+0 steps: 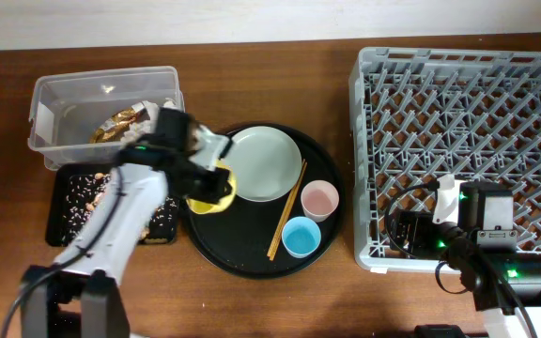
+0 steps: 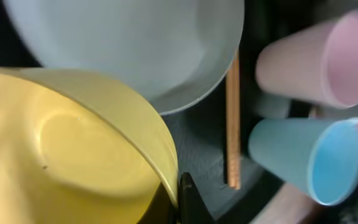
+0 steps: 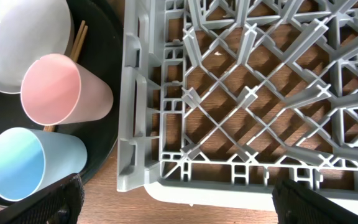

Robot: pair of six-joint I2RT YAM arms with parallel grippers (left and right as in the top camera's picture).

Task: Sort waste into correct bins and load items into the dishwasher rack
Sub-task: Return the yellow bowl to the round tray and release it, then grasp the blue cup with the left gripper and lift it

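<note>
I should keep lowering the small yellow bowl (image 2: 73, 146) with my left gripper, as the bowl is empty and above the round black tray's free edge (image 1: 220, 231), and let go of it next to the pale plate.
My left gripper (image 1: 218, 180) is shut on the rim of the small yellow bowl (image 1: 207, 199) at the left edge of the round black tray (image 1: 252, 258). In the left wrist view one finger (image 2: 185, 200) presses the bowl's rim (image 2: 73, 149). The pale plate (image 1: 265, 162), wooden chopsticks (image 1: 286, 210), pink cup (image 1: 320, 198) and blue cup (image 1: 301, 236) stand on that tray. The gold-brown foil wrapper (image 1: 120, 122) lies in the clear tub (image 1: 54, 99). Beige scraps (image 1: 83, 192) lie in the shallow black tray (image 1: 56, 225). My right gripper (image 3: 179, 211) is open by the grey rack's (image 1: 468, 141) front left corner. A crumpled white tissue lies in the clear tub.
The round black tray sits between the two bins and the rack. In the right wrist view the rack's wall (image 3: 135, 124) stands just right of the pink cup (image 3: 58, 90) and blue cup (image 3: 23, 162). Bare wooden table (image 1: 280, 300) runs along the front.
</note>
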